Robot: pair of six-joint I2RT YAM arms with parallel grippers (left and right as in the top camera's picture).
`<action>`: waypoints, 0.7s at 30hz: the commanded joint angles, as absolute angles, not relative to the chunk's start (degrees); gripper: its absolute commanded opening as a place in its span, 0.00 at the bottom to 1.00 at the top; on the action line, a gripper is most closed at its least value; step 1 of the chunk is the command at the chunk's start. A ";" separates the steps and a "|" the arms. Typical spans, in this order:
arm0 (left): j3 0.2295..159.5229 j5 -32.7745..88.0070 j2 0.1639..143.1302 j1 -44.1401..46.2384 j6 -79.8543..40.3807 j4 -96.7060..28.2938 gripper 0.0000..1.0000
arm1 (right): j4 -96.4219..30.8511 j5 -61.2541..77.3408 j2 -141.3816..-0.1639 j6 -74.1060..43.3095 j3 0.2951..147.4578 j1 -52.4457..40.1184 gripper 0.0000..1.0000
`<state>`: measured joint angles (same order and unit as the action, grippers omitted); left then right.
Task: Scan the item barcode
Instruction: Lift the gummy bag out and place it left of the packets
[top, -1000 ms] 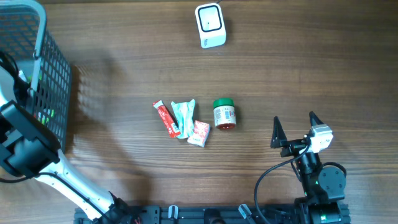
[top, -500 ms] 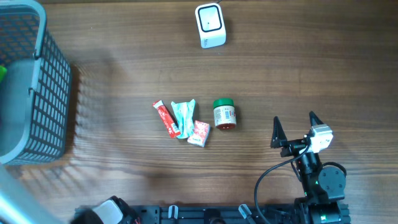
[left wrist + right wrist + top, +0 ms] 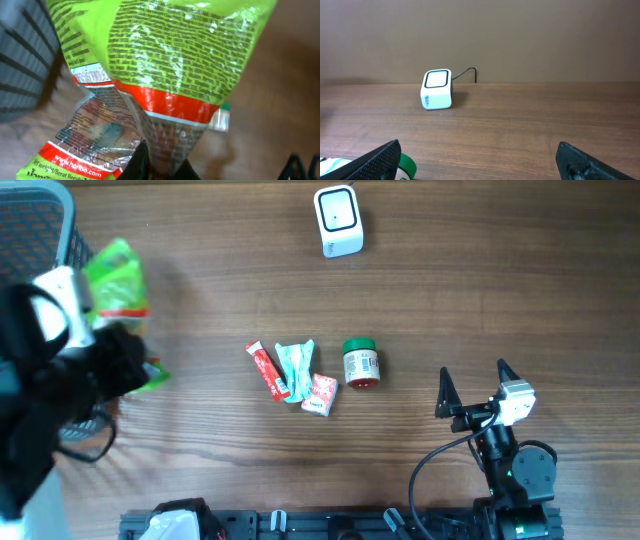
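Open tabletop [image 3: 212,385] lies between the basket and the red sachet, so the robot's left gripper should keep carrying the green sweets bag there until it touches the wood [image 3: 222,392], then let go.
A bright green sweets bag [image 3: 116,278] with a red band and small black print hangs at the left, over the right edge of the basket [image 3: 35,215]. My left gripper [image 3: 120,345] is shut on it. In the left wrist view the bag [image 3: 175,55] fills the picture, its clear lower fold pinched in the left gripper [image 3: 162,167]. The white barcode scanner [image 3: 338,220] stands at the back centre, and the right wrist view shows this scanner [image 3: 437,89] too. My right gripper [image 3: 472,388] stands open at the front right, holding nothing.
In the middle of the table lie a red sachet [image 3: 267,370], a pale green packet [image 3: 296,365], a small pink packet [image 3: 322,393] and a green-lidded jar [image 3: 360,363]. The grey mesh basket fills the back left corner. The scanner's cable [image 3: 470,74] runs behind it.
My left arm has come up out of the basket with the green bag and swung right, over the basket's edge. The right arm has not moved.
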<state>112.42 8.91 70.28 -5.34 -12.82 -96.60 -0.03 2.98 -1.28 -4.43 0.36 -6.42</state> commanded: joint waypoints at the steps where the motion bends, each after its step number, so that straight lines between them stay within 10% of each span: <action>1: 102.63 8.93 70.52 -1.61 -14.83 -96.20 0.06 | 0.12 3.07 -1.02 -4.62 0.30 -6.13 0.99; 21: 50.41 -10.63 78.81 15.09 -33.91 -52.40 0.04 | 0.12 3.07 -1.02 -4.64 0.30 -6.15 1.00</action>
